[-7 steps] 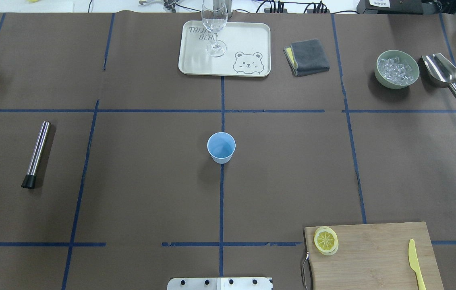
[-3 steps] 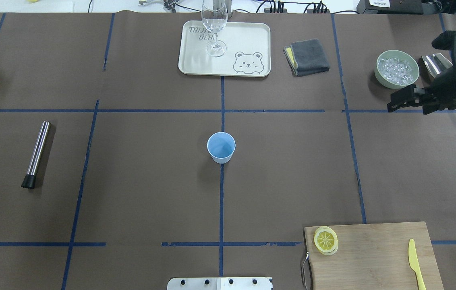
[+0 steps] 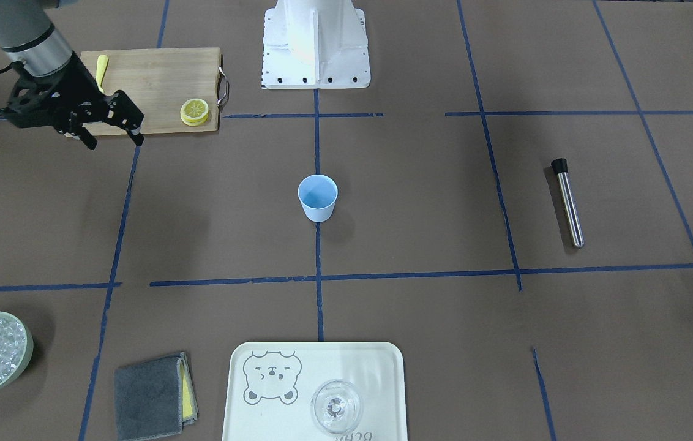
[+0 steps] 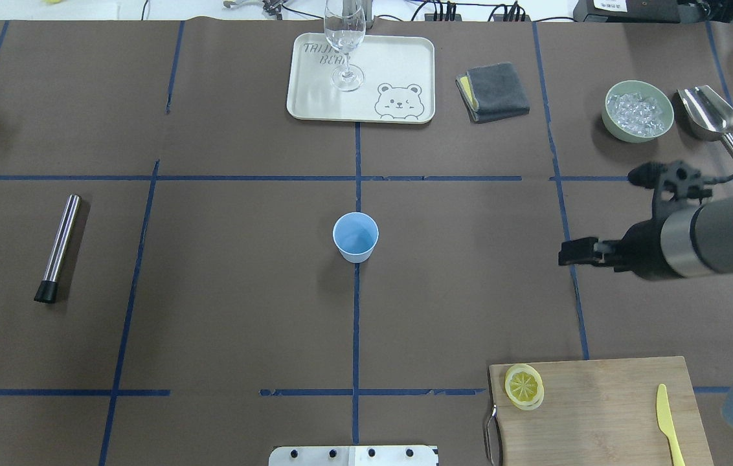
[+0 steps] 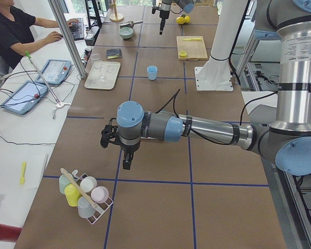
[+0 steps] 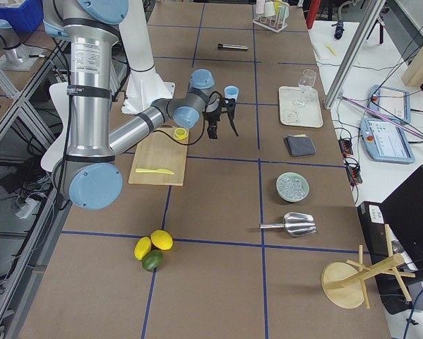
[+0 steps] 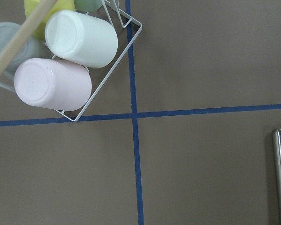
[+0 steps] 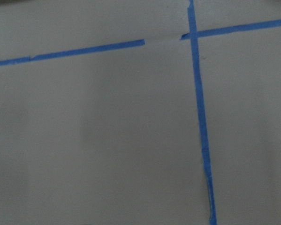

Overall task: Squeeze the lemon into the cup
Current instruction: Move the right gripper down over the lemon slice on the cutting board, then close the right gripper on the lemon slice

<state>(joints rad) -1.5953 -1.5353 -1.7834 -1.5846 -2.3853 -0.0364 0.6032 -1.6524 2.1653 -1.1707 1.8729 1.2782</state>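
Observation:
A lower rim [image 3: 194, 124] can be seen under the top lemon slice [image 3: 194, 109], so the top slice will come off by itself when the robot lifts it from the cutting board.
The light-blue cup [image 4: 355, 237] stands upright at the table's centre and also shows in the front view [image 3: 318, 197]. Two stacked lemon slices [image 4: 524, 386] lie on the far-left corner of the wooden cutting board [image 4: 606, 414]; they also show in the front view [image 3: 194, 111]. My right gripper [image 4: 566, 253] is open and empty, held above the table between the cup and the board, well to the right of the cup; its fingers point down in the front view [image 3: 114, 141]. My left gripper [image 5: 126, 162] shows only in the exterior left view, over the table's left end. It is open and empty.
A tray [image 4: 405, 58] with a clear glass [image 4: 345, 45], a grey cloth [image 4: 493, 90], a bowl of ice [image 4: 638, 111] and a metal scoop [image 4: 713, 120] line the far side. A steel muddler [image 4: 59, 247] lies left. A yellow knife [image 4: 668, 424] lies on the board. A cup rack [image 7: 65, 56] sits under the left wrist.
My right arm has come in from the right edge, past the ice bowl, and moved nearer and leftward over the table. The cup and lemon slices have not moved.

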